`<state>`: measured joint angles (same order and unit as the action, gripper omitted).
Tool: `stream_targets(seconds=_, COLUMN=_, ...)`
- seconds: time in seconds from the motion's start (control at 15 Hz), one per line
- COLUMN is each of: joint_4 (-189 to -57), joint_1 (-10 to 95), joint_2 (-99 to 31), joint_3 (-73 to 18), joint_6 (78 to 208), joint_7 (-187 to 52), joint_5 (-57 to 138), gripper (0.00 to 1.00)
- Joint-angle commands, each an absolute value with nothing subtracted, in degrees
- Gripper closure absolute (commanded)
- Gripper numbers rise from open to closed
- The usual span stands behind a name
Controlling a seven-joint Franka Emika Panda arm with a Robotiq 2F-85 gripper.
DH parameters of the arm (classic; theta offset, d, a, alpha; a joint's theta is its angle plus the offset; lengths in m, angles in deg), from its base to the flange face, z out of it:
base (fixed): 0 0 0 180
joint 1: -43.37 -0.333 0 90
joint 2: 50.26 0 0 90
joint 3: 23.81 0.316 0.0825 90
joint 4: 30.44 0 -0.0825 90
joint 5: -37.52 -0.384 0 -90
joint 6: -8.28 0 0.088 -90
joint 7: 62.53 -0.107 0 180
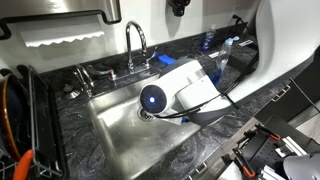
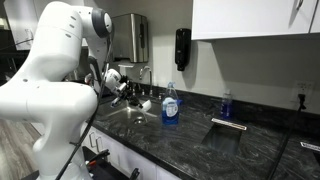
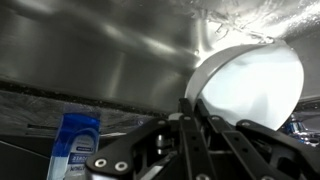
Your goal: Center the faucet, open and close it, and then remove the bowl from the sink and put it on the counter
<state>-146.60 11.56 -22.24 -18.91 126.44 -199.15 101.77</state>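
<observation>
The blue soap bottle (image 2: 170, 107) is standing on the counter next to the sink, so the robot's gripper should swing the bowl back toward the counter (image 1: 181, 55) behind the bottle, close to the faucet.
In the wrist view my gripper (image 3: 192, 100) is shut on the rim of the white bowl (image 3: 250, 90). The bowl hangs tilted, its pale inside facing the camera, against the steel wall of the sink (image 3: 110, 55). In an exterior view my white wrist (image 1: 185, 85) reaches down over the sink (image 1: 120, 145) and hides both fingers and bowl. The chrome gooseneck faucet (image 1: 135, 40) stands behind the basin, its spout arching toward the sink. The dark veined counter (image 1: 215, 150) surrounds the basin.
A blue soap bottle (image 2: 171, 105) stands on the counter beside the sink, and it also shows low in the wrist view as the blue soap bottle (image 3: 75, 145). A dish rack (image 1: 15, 120) stands at one end of the sink. A black dispenser (image 2: 182, 47) hangs on the wall.
</observation>
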Motion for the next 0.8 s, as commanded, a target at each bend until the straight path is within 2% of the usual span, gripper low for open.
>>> stream_targets(seconds=0.0, joint_4=-149.2, joint_1=17.3, joint_2=-24.6, joint_3=-13.5, joint_6=130.7, joint_7=-196.8, joint_5=99.5, gripper=0.98)
stream_targets(seconds=0.13, joint_4=-150.0, joint_1=19.9, joint_2=-24.7, joint_3=-11.2, joint_6=136.6, joint_7=-194.8, joint_5=96.6, gripper=0.98)
stream_targets(seconds=0.47, joint_4=-150.4, joint_1=27.6, joint_2=-23.1, joint_3=-13.6, joint_6=151.9, joint_7=-188.8, joint_5=91.4, gripper=0.98)
stream_targets(seconds=0.73, joint_4=-152.1, joint_1=34.0, joint_2=-23.2, joint_3=-13.9, joint_6=161.7, joint_7=-177.7, joint_5=76.5, gripper=0.98)
